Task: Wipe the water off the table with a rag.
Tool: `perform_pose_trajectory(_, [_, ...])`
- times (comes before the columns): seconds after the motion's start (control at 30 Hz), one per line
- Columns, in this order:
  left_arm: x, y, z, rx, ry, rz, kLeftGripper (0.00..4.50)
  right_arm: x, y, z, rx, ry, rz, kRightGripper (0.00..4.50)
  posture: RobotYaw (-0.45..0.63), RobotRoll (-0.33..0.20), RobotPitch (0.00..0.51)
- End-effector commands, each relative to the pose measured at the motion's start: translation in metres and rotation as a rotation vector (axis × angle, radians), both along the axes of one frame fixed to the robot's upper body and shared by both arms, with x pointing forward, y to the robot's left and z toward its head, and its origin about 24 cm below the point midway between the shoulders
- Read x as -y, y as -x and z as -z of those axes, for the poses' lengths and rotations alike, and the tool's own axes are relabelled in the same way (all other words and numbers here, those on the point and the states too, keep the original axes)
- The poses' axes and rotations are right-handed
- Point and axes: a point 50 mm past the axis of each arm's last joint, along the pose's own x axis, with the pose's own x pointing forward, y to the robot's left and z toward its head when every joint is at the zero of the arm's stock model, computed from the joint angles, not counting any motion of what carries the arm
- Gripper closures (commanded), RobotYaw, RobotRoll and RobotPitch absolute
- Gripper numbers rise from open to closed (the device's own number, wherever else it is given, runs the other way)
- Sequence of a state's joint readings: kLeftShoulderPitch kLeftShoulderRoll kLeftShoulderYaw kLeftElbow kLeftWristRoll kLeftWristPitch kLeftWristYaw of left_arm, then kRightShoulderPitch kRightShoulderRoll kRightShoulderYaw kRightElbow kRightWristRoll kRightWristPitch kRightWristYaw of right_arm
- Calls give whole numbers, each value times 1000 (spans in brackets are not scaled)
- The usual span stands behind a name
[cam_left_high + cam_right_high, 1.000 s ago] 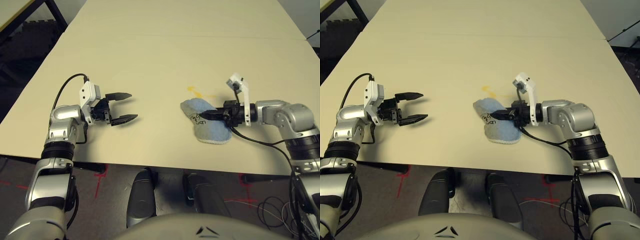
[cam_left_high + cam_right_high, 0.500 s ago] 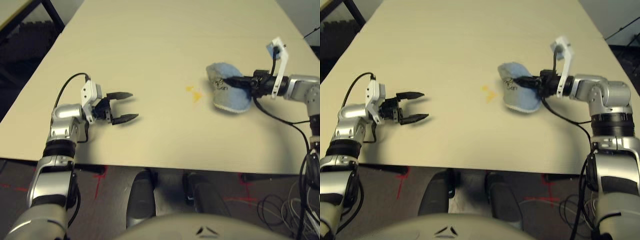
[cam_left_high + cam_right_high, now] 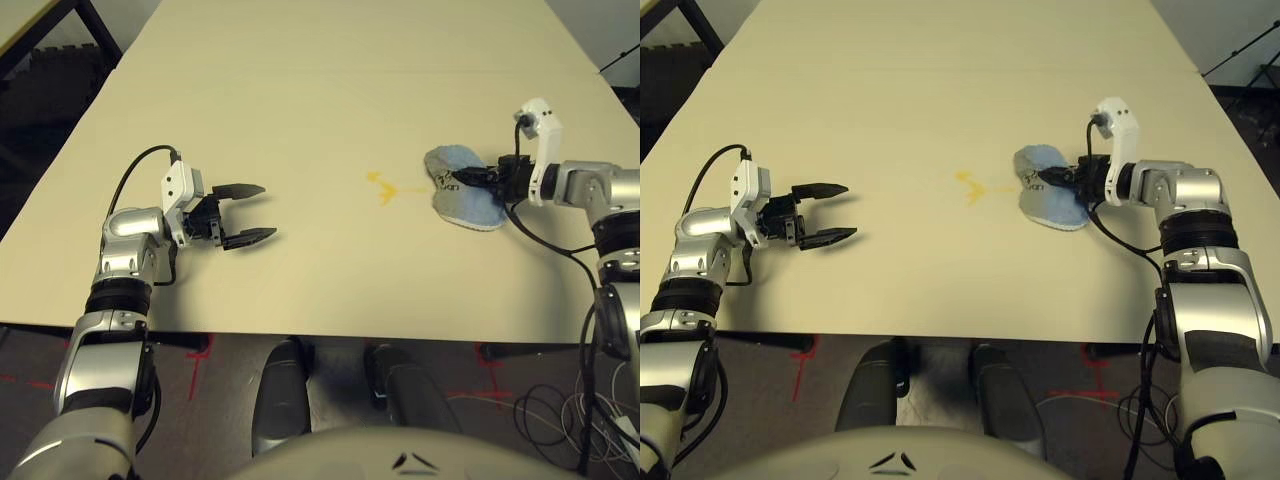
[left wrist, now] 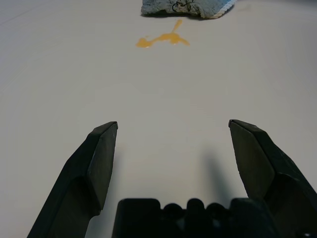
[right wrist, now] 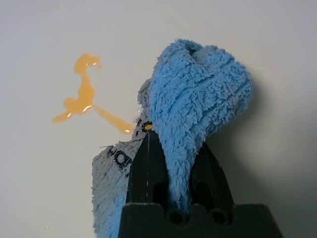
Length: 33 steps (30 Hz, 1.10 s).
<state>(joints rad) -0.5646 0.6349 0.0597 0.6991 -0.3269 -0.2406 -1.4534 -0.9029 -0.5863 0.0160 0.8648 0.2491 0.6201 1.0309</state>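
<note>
The water meets the rag's edge [image 3: 433, 190] at just one end and is uncovered elsewhere, so my right gripper should wipe the rag back over the squiggle [image 3: 385, 188].
The water [image 3: 384, 188] is a thin yellow-orange squiggle near the middle of the pale table [image 3: 300, 90]. Just right of it lies the light-blue rag [image 3: 462, 196], bunched up, with dark lettering on its whitish edge. My right gripper [image 3: 470, 178] is shut on the rag, which folds over its fingers [image 5: 148, 158]. One end of the streak [image 5: 84, 94] reaches the rag's edge [image 5: 124, 134]. My left gripper [image 3: 266, 211] hovers open and holds nothing, well to the left of the water, and its fingers [image 4: 101, 153] point toward the water.
A faint seam [image 3: 300, 72] crosses the table beyond both arms. The front edge [image 3: 320, 335] runs close below the grippers. A black cable [image 3: 545, 240] trails from my right wrist. Dark floor and a table leg [image 3: 100, 30] lie off the left side.
My right gripper carried the rag off the spill, away to the right and farther back. The water now lies uncovered. The left arm held still.
</note>
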Motion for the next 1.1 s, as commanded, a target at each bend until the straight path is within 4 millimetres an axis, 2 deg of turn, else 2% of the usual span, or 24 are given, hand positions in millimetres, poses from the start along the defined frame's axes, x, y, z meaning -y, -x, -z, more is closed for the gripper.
perform_pose_trajectory(0.03, [-4, 3, 3, -15, -13, -12, 0, -15, -3, 7, -20, -3, -51, 4267, 154, 0, 171])
perform_pose_trajectory(0.37, [-5, 6, 3, -16, -12, -17, 0, -82, -14, 18, -31, -57, -192, 4267, 167, 0, 179])
perform_pose_trajectory(0.6, [-5, 6, 4, -18, -12, -19, 0, -142, -11, 24, -44, -58, -345, 4267, 169, 0, 182])
perform_pose_trajectory(0.77, [-4, 6, 4, -19, -9, -19, 0, -173, -9, 22, -34, -77, -404, 4267, 174, 0, 184])
perform_pose_trajectory(0.93, [-3, 7, 5, -20, -7, -20, 0, -182, -7, 24, -39, -81, -428, 4267, 175, 0, 184])
perform_pose_trajectory(1.03, [-3, 7, 5, -21, -6, -20, 0, -173, -7, 27, -45, -71, -413, 4267, 174, 0, 184])
perform_pose_trajectory(1.1, [-3, 6, 5, -21, -5, -20, 0, -156, -9, 28, -48, -61, -385, 4267, 169, 0, 183])
